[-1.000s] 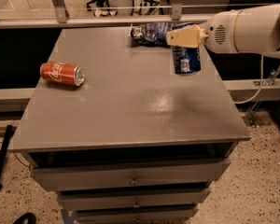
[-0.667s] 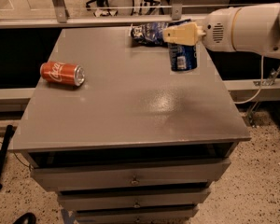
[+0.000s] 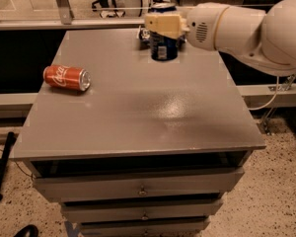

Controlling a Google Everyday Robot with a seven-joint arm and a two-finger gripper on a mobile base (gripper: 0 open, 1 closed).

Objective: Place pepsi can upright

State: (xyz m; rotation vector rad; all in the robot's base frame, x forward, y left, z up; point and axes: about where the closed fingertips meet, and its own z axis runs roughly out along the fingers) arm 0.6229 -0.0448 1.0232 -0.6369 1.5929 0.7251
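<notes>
The pepsi can [image 3: 164, 49] is hanging upright high over the grey table, so the robot's gripper should lower it straight down onto the clear middle [image 3: 165, 112], in front of the snack bag.
The pepsi can [image 3: 164, 47] is dark blue with a silver top and is held upright in the air above the grey table [image 3: 138, 117]. My gripper [image 3: 160, 25] reaches in from the right on a white arm [image 3: 246, 26]. Its cream fingers [image 3: 163, 23] are shut on the can's upper half. The can's base is off the table.
A red cola can [image 3: 66, 78] lies on its side at the table's left. A blue-and-white snack bag [image 3: 144, 33] shows just behind the pepsi can. A metal rail [image 3: 64, 22] runs behind the table. Drawers [image 3: 140, 187] sit below the front edge.
My gripper has carried the pepsi can leftward along the far edge, from the right side to near the middle, in front of the snack bag. The red can has not moved.
</notes>
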